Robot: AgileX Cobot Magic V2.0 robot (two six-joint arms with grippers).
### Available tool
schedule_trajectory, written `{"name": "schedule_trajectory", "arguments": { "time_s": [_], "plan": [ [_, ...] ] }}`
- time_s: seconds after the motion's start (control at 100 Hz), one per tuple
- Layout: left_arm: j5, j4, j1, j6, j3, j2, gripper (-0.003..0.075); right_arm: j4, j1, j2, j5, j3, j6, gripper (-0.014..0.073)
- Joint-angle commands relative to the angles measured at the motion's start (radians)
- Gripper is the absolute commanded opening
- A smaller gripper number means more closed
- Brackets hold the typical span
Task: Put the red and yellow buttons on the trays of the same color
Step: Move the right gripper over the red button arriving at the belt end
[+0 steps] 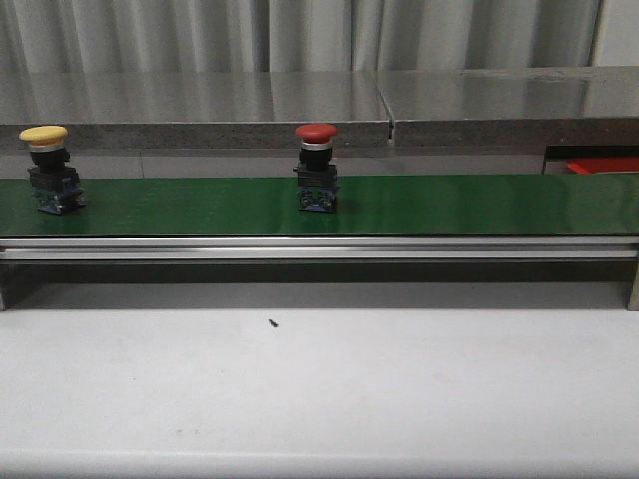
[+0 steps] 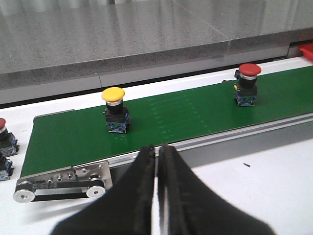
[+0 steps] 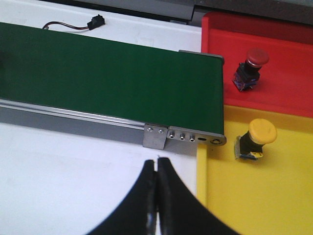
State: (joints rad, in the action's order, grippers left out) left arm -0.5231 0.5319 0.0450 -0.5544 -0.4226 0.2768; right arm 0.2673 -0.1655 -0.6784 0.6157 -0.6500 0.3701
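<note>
My right gripper should pick the red button [image 1: 318,170] up off the green conveyor belt and put it on the red tray [image 1: 603,165], because that tray is far from my left gripper.
A yellow button [image 1: 46,168] stands upright at the left end of the green conveyor belt [image 1: 449,205], and a red button [image 1: 317,166] stands near its middle. Both also show in the left wrist view, the yellow one [image 2: 115,109] and the red one [image 2: 247,83]. My left gripper [image 2: 156,148] is shut and empty, hovering over the belt's near rail. My right gripper [image 3: 157,162] is shut and empty over the white table near the belt's right end. The red tray [image 3: 288,88] holds a red button [image 3: 251,68]. The yellow tray [image 3: 274,196] holds a yellow button [image 3: 256,139].
More red buttons [image 2: 5,147] stand off the belt's left end. A small black sensor with a cable [image 3: 93,22] lies behind the belt. A grey counter [image 1: 300,100] runs behind the conveyor. The red tray's edge [image 1: 599,164] shows at the far right.
</note>
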Motion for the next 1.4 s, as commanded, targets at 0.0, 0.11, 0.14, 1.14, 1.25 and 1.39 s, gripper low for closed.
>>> {"name": "schedule_trajectory", "arguments": {
  "time_s": [0.0,0.11,0.14,1.14,1.25,1.39],
  "plan": [
    [0.075,0.027,0.01,-0.001,-0.023,0.008,-0.0019,0.001,0.001,0.002,-0.074,-0.028,0.009,-0.0067],
    [0.075,0.027,0.01,-0.001,-0.023,0.008,-0.0019,0.016,0.001,0.002,-0.081,-0.028,0.009,-0.0067],
    [0.075,0.027,0.01,-0.001,-0.023,0.008,-0.0019,0.026,0.001,0.002,-0.087,-0.028,0.009,-0.0067],
    [0.075,0.027,0.01,-0.001,-0.023,0.008,-0.0019,0.184,0.093,-0.435,0.117,-0.371,0.088,0.0635],
    [0.075,0.027,0.01,-0.001,-0.023,0.008,-0.0019,0.171,0.165,-0.567,0.07,-0.444,0.104,0.0635],
    [0.075,0.027,0.01,-0.001,-0.023,0.008,-0.0019,0.148,0.244,-0.724,0.034,-0.539,0.105,0.0635]
  ]
}}
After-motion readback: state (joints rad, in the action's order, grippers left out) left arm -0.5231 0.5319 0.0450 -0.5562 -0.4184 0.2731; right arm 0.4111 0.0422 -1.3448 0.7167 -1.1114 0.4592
